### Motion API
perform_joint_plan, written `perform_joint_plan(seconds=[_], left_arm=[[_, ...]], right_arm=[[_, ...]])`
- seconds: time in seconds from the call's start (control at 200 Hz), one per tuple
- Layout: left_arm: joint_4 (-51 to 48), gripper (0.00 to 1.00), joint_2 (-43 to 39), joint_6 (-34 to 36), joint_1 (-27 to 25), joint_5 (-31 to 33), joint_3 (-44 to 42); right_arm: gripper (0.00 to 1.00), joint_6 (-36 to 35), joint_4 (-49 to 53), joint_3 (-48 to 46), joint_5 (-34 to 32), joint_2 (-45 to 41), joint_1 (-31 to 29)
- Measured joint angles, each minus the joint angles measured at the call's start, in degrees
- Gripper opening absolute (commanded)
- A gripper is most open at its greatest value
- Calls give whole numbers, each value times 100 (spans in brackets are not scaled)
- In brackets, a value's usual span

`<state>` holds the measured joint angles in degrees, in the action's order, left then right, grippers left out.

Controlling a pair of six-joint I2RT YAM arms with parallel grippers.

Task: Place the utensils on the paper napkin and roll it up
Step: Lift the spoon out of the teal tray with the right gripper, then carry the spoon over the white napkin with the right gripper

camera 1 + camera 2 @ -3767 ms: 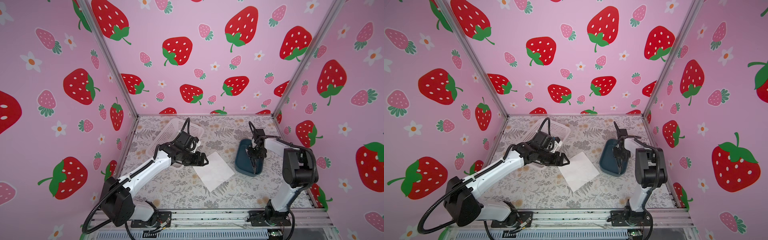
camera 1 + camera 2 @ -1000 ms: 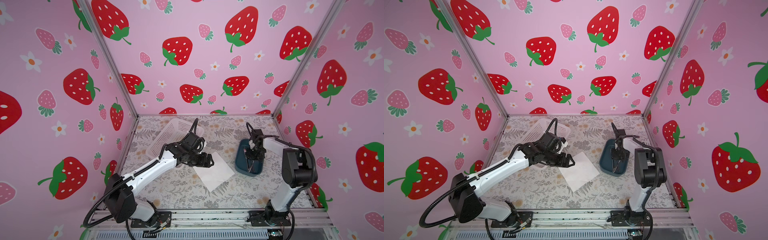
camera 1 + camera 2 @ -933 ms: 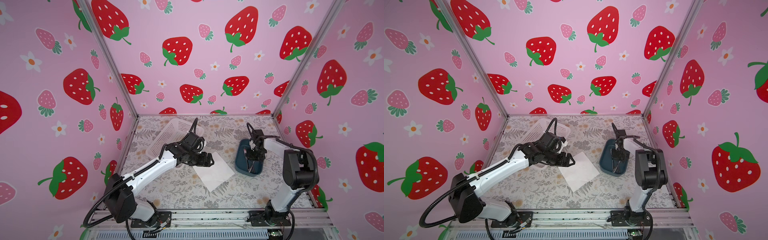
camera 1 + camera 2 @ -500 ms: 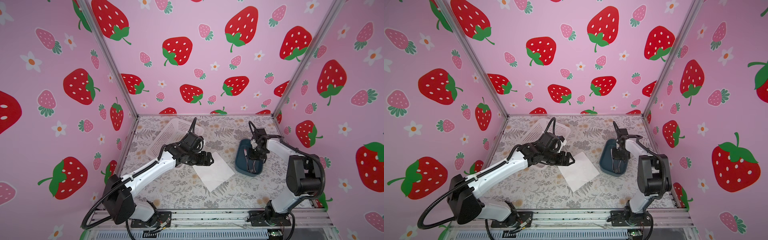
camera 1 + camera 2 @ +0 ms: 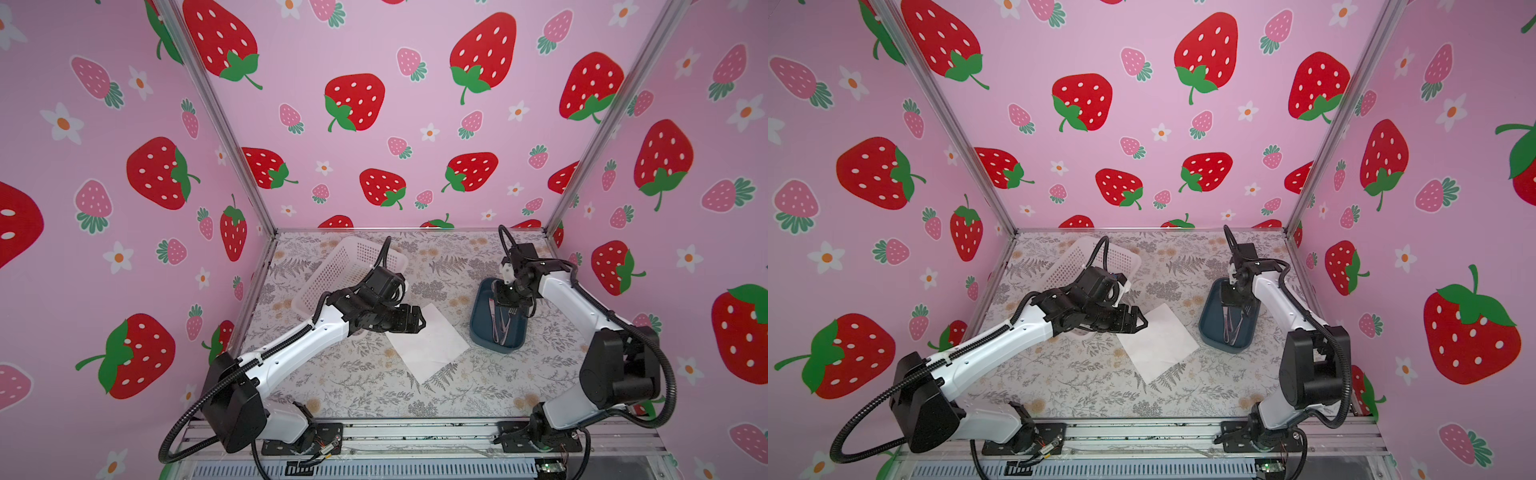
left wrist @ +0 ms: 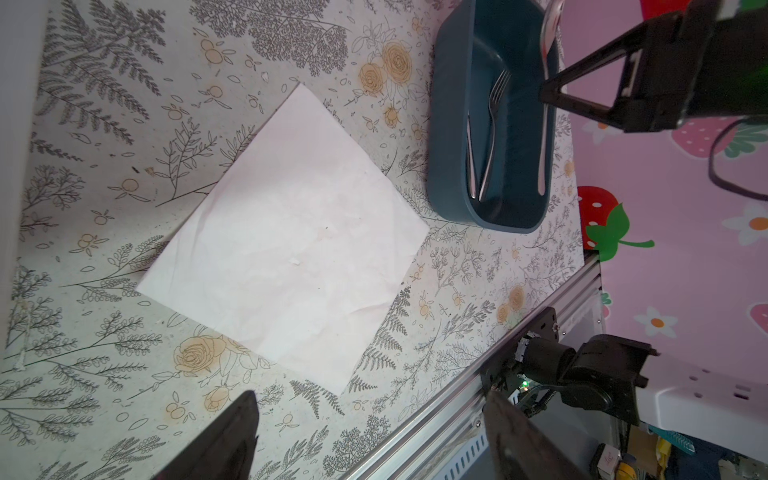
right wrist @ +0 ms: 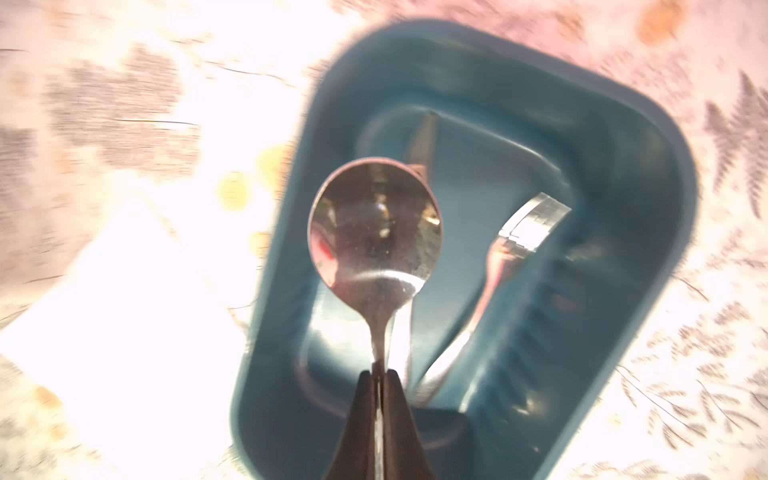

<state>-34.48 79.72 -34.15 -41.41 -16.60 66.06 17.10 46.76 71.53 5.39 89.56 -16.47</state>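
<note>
The spoon (image 7: 374, 228) hangs clear above the fork and knife, so I should continue to move my right gripper to the flat, empty napkin (image 5: 428, 345) and let the spoon go there.
The paper napkin (image 5: 428, 343) (image 5: 1156, 340) (image 6: 286, 232) lies flat and bare on the floral table. The utensils are shiny metal. A fork (image 6: 492, 137) (image 7: 519, 232) and a knife (image 6: 469, 158) lie in the dark blue bin (image 5: 473, 324) (image 5: 1204, 324) (image 6: 449, 124). My right gripper (image 5: 509, 309) (image 5: 1235, 307) (image 7: 379, 374) points down into the bin, shut on the neck of a spoon (image 7: 374, 232) (image 6: 544, 124). My left gripper (image 5: 419, 324) (image 5: 1142, 322) (image 6: 370, 399) hangs open and empty above the napkin's left corner.
A white perforated basket (image 5: 345, 266) (image 5: 1075, 257) sits at the back left, behind my left arm. Pink strawberry walls close in three sides. A metal rail (image 6: 457, 386) runs along the table's front edge.
My right arm's elbow has swung outward to the right while its gripper stays over the bin with the spoon. My left gripper, which earlier moved right to the napkin, has barely shifted.
</note>
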Motion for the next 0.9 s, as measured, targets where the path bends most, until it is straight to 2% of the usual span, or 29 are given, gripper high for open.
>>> perform_joint_plan(seconds=[0.2,0.385,0.55,0.9], left_arm=[[0,86,-354,-31,55,341,-188],[-2,87,-925,-85,236,710,-527],[-9,87,-1335,-92,490,855,-800],[-31,87,-1683,-76,909,782,-1128]], right_arm=[[3,699,-216,146,188,120,-1414],[5,1534,-769,146,236,837,-2459],[4,2124,-1075,146,195,1497,-2817],[5,2929,-1633,278,236,2070,-3080]])
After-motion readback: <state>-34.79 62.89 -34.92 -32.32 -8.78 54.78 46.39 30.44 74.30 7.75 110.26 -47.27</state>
